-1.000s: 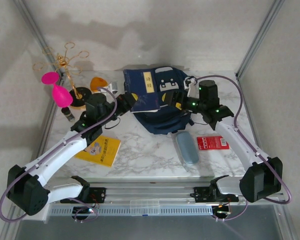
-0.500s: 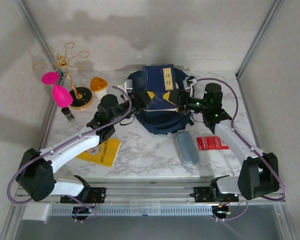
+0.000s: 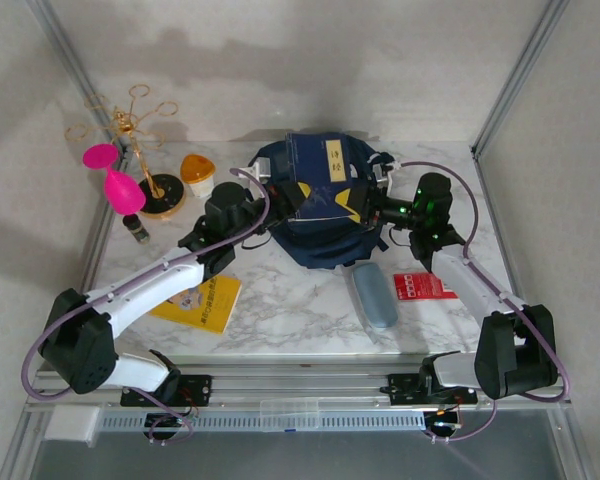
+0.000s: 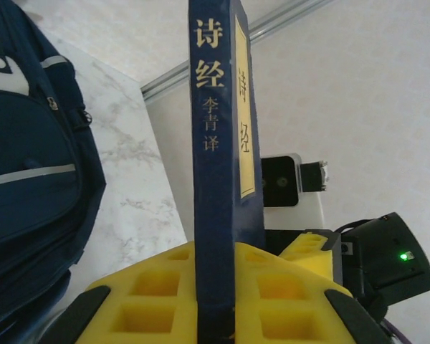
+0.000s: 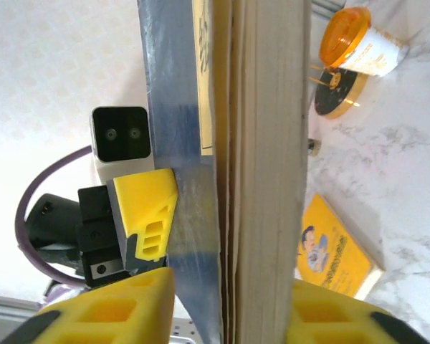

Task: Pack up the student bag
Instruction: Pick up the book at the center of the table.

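Next, my left gripper lets go of the navy book and raises the opening's upper edge (image 3: 347,232) first, because the bag's opening (image 3: 325,250) lies slack and my right gripper is already around the book, ready to take it over.
The student bag (image 3: 325,243) is a navy backpack lying at the back middle of the marble table. Its striped side fills the left of the left wrist view (image 4: 29,179). A navy book with a yellow title label (image 3: 320,172) is held roughly flat, cover up, above the bag. My left gripper (image 3: 288,196) is shut on its left end, and my right gripper (image 3: 360,206) is closing on its right end. In the left wrist view the book's spine (image 4: 215,143) rises between my left gripper's (image 4: 215,276) yellow pads. The right wrist view has the book's page edge (image 5: 272,143) between my right gripper's pads.
A yellow picture book (image 3: 198,300) lies front left. A grey-blue case (image 3: 374,294) and a red packet (image 3: 424,286) lie front right. At the back left stand a gold wire stand (image 3: 140,150), pink pieces (image 3: 115,178), an orange-lidded jar (image 3: 197,170) and a small dark bottle (image 3: 138,230).
The book has moved a little right over the bag. My left arm reached right with it, and my right gripper stayed at its right end.
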### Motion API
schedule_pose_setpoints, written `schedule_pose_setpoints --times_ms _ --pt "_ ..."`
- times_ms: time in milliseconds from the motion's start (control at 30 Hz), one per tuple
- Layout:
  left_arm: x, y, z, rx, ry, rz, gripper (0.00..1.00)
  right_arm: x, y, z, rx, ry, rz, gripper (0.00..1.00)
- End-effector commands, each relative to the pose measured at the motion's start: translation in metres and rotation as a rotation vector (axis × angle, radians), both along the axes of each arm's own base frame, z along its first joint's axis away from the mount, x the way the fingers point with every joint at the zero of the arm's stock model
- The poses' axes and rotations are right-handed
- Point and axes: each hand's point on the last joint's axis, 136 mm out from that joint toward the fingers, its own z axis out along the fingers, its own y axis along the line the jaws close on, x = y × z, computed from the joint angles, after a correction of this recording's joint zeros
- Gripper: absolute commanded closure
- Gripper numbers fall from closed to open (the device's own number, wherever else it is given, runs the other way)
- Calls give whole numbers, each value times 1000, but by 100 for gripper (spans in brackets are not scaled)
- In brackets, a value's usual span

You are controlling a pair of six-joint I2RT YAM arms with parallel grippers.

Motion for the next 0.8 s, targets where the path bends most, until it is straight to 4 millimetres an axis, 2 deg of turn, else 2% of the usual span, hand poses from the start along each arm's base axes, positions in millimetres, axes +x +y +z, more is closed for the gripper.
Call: schedule_pose_setpoints --times_ms 0,167,333,467,567,700,767 --pt "6 -2 13 15 -50 13 100 0 -5 1 -28 -38 -18 79" --pt "5 -8 12 16 -51 -9 100 8 -13 -9 -48 -18 -55 98" --pt "6 -11 8 36 -49 -21 98 12 -17 -11 -55 -19 -71 100" --pt "7 -11 5 55 -49 -18 86 17 -28 -13 -69 -12 -110 100" --pt "8 -12 4 67 -52 -21 65 19 -37 -10 -68 -16 -138 100" --pt "10 -11 0 119 -65 -22 53 24 -52 -12 -89 -12 -184 100" --pt "14 -4 -11 194 -49 11 43 28 -65 -19 -118 6 -231 100"
